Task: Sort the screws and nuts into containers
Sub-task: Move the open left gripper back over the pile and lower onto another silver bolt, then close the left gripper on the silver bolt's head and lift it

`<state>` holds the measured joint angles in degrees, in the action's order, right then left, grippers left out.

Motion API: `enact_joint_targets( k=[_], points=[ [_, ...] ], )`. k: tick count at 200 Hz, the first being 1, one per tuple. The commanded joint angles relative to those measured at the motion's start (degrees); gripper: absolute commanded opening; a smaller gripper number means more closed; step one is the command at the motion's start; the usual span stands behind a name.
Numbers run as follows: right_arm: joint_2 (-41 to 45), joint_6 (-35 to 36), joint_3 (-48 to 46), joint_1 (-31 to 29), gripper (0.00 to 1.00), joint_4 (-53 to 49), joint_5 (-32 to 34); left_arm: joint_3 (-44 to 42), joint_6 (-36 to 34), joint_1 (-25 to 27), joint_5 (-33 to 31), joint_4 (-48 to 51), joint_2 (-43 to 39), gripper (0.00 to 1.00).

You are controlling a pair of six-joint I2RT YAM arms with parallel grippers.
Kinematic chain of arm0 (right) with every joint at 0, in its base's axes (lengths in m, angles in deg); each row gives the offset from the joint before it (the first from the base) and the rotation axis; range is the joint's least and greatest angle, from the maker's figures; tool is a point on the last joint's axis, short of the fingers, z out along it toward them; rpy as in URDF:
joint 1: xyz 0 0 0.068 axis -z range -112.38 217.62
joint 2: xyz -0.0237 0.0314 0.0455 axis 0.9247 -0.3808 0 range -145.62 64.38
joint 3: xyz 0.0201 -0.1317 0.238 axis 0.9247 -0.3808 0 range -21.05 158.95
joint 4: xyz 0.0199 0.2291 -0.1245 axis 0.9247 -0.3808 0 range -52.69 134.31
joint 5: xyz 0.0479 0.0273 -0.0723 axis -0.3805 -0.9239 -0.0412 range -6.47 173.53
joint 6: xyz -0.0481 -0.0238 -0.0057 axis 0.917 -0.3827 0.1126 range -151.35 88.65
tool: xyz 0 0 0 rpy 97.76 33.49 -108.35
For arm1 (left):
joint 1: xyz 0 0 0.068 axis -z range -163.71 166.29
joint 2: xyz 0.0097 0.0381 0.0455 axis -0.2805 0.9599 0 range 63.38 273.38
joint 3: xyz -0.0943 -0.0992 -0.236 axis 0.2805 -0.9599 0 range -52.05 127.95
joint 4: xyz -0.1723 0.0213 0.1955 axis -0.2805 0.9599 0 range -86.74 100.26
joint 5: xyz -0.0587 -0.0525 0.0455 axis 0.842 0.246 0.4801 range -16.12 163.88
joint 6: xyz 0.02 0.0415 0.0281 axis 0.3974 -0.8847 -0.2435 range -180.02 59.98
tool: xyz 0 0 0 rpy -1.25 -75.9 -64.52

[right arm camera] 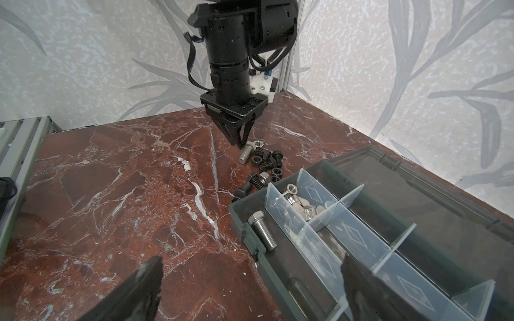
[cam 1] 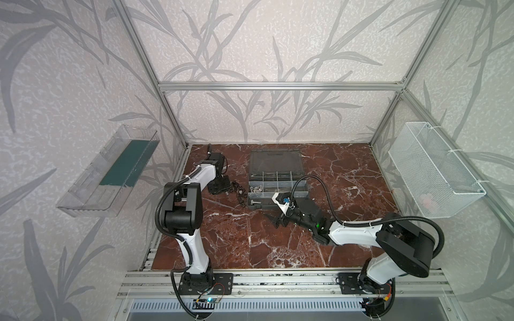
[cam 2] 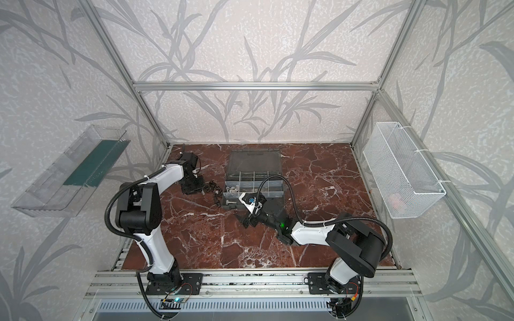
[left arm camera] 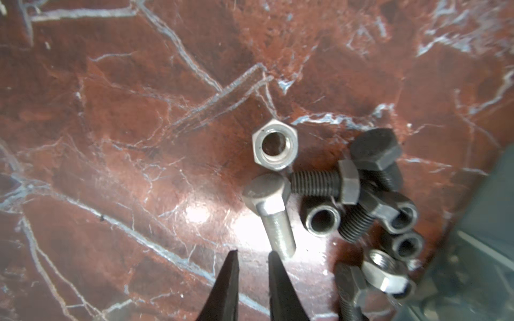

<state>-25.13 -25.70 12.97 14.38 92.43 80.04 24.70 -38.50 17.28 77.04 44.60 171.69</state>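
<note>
The silver screw's threaded end is next to my left gripper's empty fingers. Next, my left gripper moves over and grabs the shank before it takes the screw to the case.
Loose screws and nuts, mostly black, lie in a heap on the red marble just left of the dark grey organizer case. A silver nut and a silver screw lie at the heap's edge. My left gripper points down beside that screw's threaded end, its jaws a narrow gap apart with nothing between them. The containers hold one silver screw and several silver nuts. My right gripper hangs wide open and empty over the marble in front of the case.
The case's lid lies flat behind the compartments. A clear plastic tray hangs on the left wall and a white wire basket on the right wall. Aluminium frame posts stand at the table's back corners.
</note>
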Motion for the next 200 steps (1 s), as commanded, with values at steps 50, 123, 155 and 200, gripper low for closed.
enact_joint_targets(
  k=[50, 123, 155, 200],
  points=[
    [-0.01, 0.54, 1.62, -0.36, 0.99, 0.48, 1.15, 1.8, 4.98, -0.03, 4.25, -3.02, 3.12, 0.25],
    [0.48, -0.28, 1.57, -0.38, 0.99, 0.66, 0.57, 2.98, 3.76, -0.04, 0.15, -0.43, 5.79, 0.25],
    [0.67, -0.16, 1.43, -0.36, 0.99, 0.75, 0.67, 3.84, 2.66, -0.1, -1.38, 0.71, 7.47, 0.24],
    [0.57, -0.26, 1.46, -0.38, 0.99, 0.77, 0.54, 4.83, 2.12, -0.03, -1.66, 1.92, 9.07, 0.18]
  ],
)
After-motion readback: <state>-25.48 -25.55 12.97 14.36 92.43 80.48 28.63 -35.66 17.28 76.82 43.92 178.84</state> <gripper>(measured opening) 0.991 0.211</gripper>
